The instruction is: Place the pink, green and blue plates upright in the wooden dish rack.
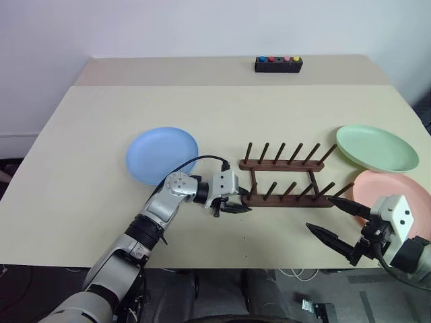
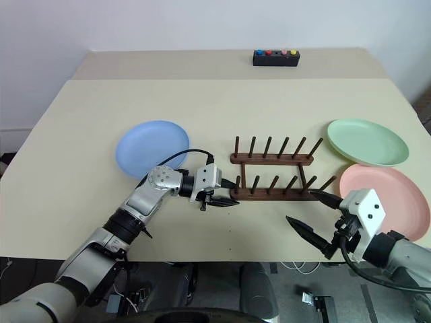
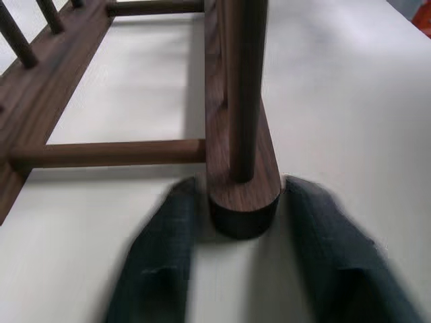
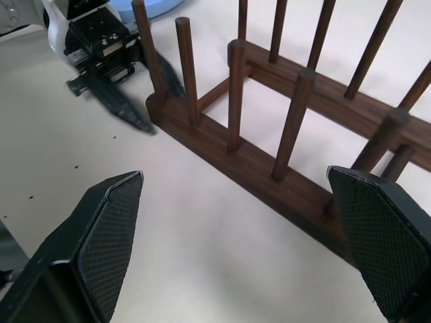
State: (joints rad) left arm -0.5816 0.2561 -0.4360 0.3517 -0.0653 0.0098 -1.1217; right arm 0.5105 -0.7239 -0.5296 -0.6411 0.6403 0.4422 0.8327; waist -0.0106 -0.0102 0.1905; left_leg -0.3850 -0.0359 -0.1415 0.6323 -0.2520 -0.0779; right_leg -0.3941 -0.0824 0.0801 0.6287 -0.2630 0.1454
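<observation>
My left gripper has its fingers on either side of the near rail's end (image 3: 244, 202), and the rack is crowding the pink plate. Both grippers should therefore close and push the rail's front side (image 1: 289, 204) outward, away from my bases.
The wooden dish rack (image 1: 289, 197) stands empty at mid table, pegs upright. My left gripper (image 1: 242, 203) is at the left end of its near rail, open, with one finger on each side of the rail end (image 3: 242, 198) and a thin gap at each. The blue plate (image 1: 161, 155) lies flat to the rack's left. Flat on the right are the green plate (image 1: 376, 148) and, nearer the front edge, the pink plate (image 1: 390, 188). My right gripper (image 1: 320, 212) hovers open and empty near the rack's right end, beside the pink plate.
A small black box with coloured buttons (image 1: 278, 64) sits at the back of the table. The table's front edge (image 1: 269, 264) runs in front of both grippers.
</observation>
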